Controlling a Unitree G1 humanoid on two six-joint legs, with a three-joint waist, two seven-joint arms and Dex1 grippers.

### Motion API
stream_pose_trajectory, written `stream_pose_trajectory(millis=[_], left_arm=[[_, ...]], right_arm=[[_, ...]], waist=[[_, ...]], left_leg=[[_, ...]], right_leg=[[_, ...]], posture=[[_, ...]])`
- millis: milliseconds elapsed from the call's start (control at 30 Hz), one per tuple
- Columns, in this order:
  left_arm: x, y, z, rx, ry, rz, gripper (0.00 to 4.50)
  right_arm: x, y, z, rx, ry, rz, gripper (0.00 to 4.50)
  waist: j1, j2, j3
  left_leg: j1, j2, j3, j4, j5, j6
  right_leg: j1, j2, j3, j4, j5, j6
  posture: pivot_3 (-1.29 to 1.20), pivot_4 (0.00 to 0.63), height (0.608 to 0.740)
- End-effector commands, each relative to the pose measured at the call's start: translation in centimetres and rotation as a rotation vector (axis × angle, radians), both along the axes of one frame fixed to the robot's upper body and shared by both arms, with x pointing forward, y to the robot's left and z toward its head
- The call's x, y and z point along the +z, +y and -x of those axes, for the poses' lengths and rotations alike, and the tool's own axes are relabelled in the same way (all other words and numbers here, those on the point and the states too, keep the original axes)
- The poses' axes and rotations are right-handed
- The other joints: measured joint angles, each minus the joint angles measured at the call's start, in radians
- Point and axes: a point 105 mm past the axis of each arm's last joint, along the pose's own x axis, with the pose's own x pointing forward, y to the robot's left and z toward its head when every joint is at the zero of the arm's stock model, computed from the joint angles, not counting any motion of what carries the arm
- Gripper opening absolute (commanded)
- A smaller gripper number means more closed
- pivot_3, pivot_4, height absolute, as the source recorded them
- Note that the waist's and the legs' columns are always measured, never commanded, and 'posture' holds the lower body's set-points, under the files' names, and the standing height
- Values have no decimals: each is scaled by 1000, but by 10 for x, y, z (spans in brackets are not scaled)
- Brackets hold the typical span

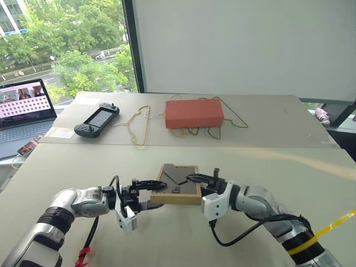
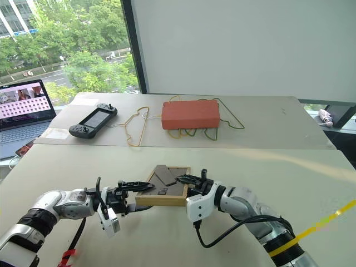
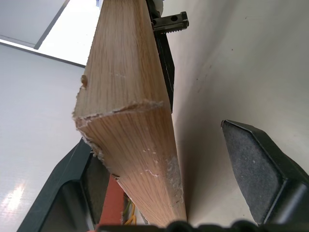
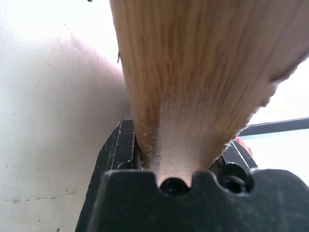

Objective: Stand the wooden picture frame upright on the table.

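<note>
The black stand (image 1: 172, 173) is almost flat against the frame's back, so the robot's left gripper should hold the frame's edge (image 1: 158, 198) tight while the right gripper folds the stand out.
The wooden picture frame (image 1: 177, 189) hangs near level just over the table (image 1: 267, 183), dark grey back up, its black stand partly folded out. My right gripper (image 1: 196, 186) is shut on the frame's right side; in the right wrist view the wood (image 4: 193, 72) sits clamped between the fingers (image 4: 113, 150). My left gripper (image 1: 149, 194) stands open around the frame's left corner. The left wrist view shows the wooden edge (image 3: 130, 111) between the jaws, with a gap to one pad (image 3: 251, 164).
On the far table lie an orange-red box (image 1: 194, 113), wire hangers (image 1: 139, 125) and a black handheld game console (image 1: 97, 120). A laptop (image 1: 22, 108) sits at the far left. Bare tabletop lies all around the frame.
</note>
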Motion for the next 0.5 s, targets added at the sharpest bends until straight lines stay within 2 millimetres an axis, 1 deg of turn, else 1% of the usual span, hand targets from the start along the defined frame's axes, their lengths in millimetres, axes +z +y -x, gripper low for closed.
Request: stream_pose_trajectory(millis=[33,267,300,333,367,467,500], left_arm=[[6,-2,1,-11,-12,33,3735],[5,-4,1,-14,-7,28,3735],[4,-4,1,-15,-2,25,3215],[3,-5,1,-16,1,22,3056],[3,-5,2,-17,2,22,2742],[4,-6,2,-20,0,27,1574],[4,-6,2,-20,0,28,1301]], right_arm=[[11,8,9,41,-39,-28,1273],[8,10,12,42,-26,-26,1273],[8,10,12,41,-26,-25,1273],[7,10,12,40,-26,-25,1273],[7,10,12,40,-25,-24,1273],[7,10,12,36,-23,-25,1273],[7,10,12,34,-23,-25,1273]], waist=[[0,0,0],[-1,0,0],[-1,0,0],[-1,0,0],[-1,0,0],[-1,0,0],[-1,0,0]], left_leg=[[0,0,0,0,0,0],[0,0,0,0,0,0],[0,0,0,0,0,0],[0,0,0,0,0,0],[0,0,0,0,0,0],[1,0,0,0,0,0],[1,0,0,0,0,0]], right_leg=[[0,0,0,0,0,0],[0,0,0,0,0,0],[0,0,0,0,0,0],[0,0,0,0,0,0],[0,0,0,0,0,0],[0,0,0,0,0,0],[0,0,0,0,0,0]], posture=[[0,150,740],[0,150,740],[0,150,740],[0,150,740],[0,150,740],[0,150,740],[0,150,740]])
